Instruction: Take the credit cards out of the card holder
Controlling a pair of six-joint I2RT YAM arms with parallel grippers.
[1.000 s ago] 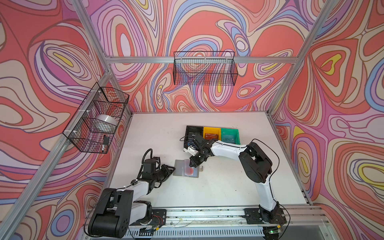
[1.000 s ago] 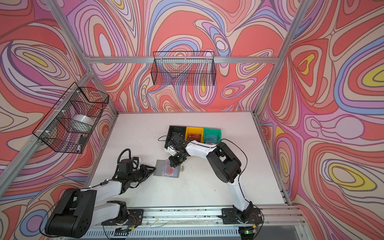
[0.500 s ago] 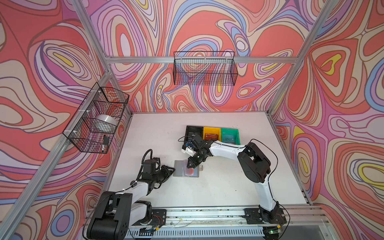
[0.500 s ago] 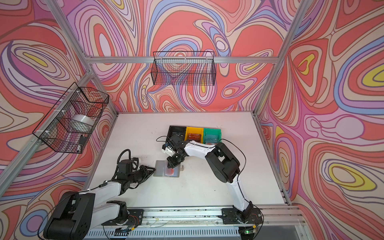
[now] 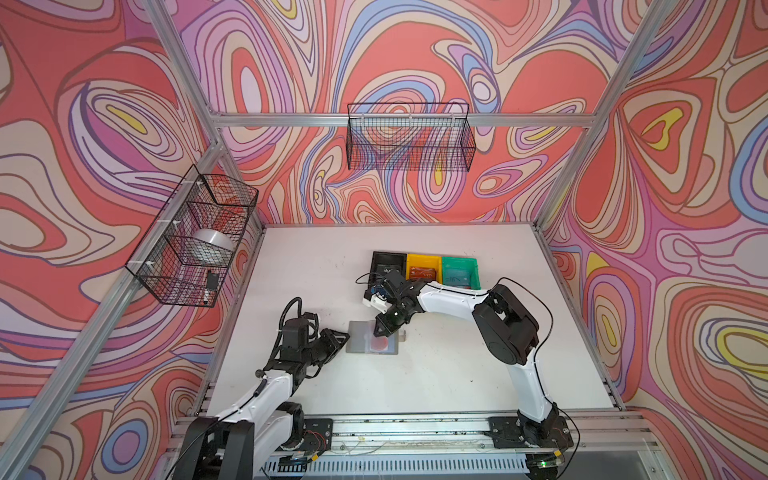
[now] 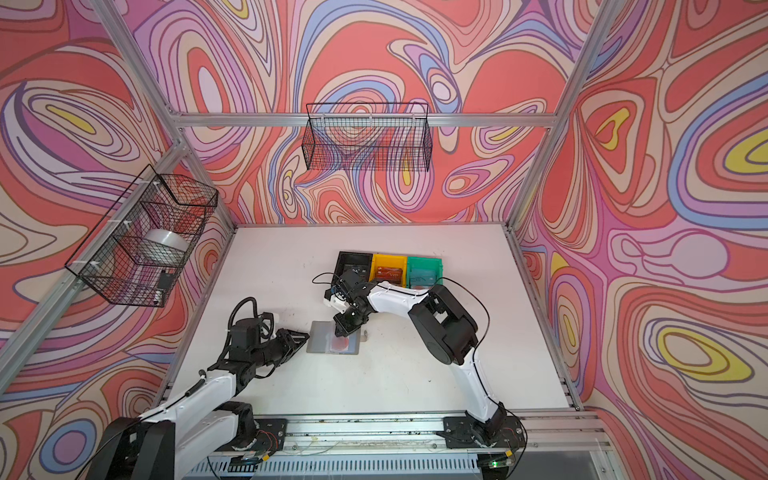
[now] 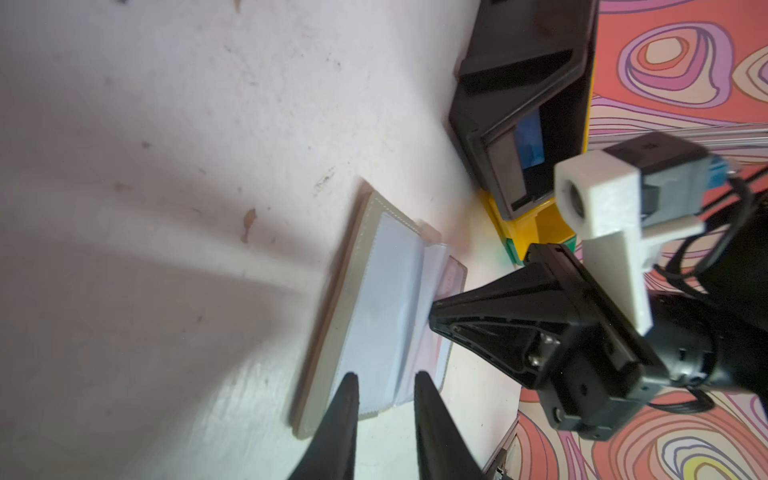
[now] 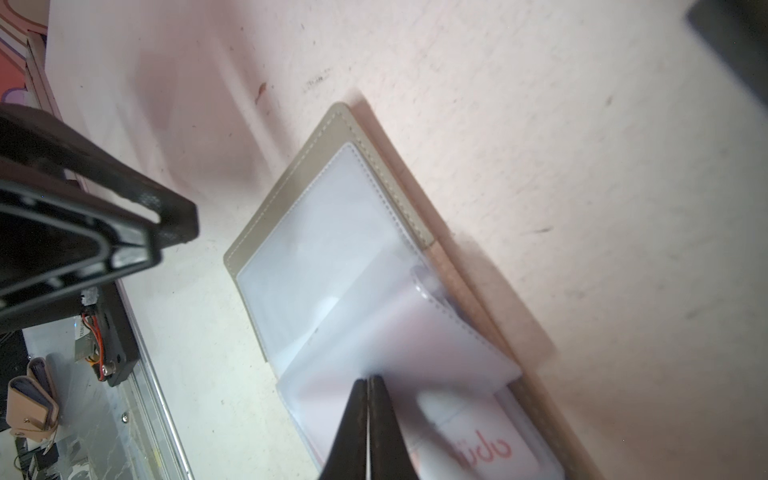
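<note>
A half-lifted clear sleeve covers the card with the red circle [image 5: 378, 345]. My left gripper should move in to the sleeve's fold [image 7: 410, 340] and help turn it over.
The grey card holder [image 5: 360, 341] [image 6: 322, 341] lies open and flat on the white table, its clear sleeves up. A pale credit card with a red circle [image 5: 379, 341] [image 8: 478, 440] sits inside a sleeve on its right half. My right gripper [image 5: 378, 333] [image 8: 368, 378] is shut, its tips against a lifted clear sleeve [image 8: 399, 328]; whether the sleeve is pinched does not show. My left gripper [image 5: 347, 334] [image 7: 386, 376] is open at the holder's [image 7: 332, 316] left edge, with nothing between its fingers.
A black bin [image 5: 388, 262], a yellow bin [image 5: 423, 270] and a green bin [image 5: 459, 272] stand in a row behind the holder, a card lying in each. Wire baskets [image 5: 409, 139] [image 5: 195, 241] hang on the walls. A metal rail [image 5: 395, 428] runs along the table's front edge.
My right gripper has moved slightly to the left, over the holder's sleeves. The left arm's elbow has swung toward the front, while its gripper has barely moved.
</note>
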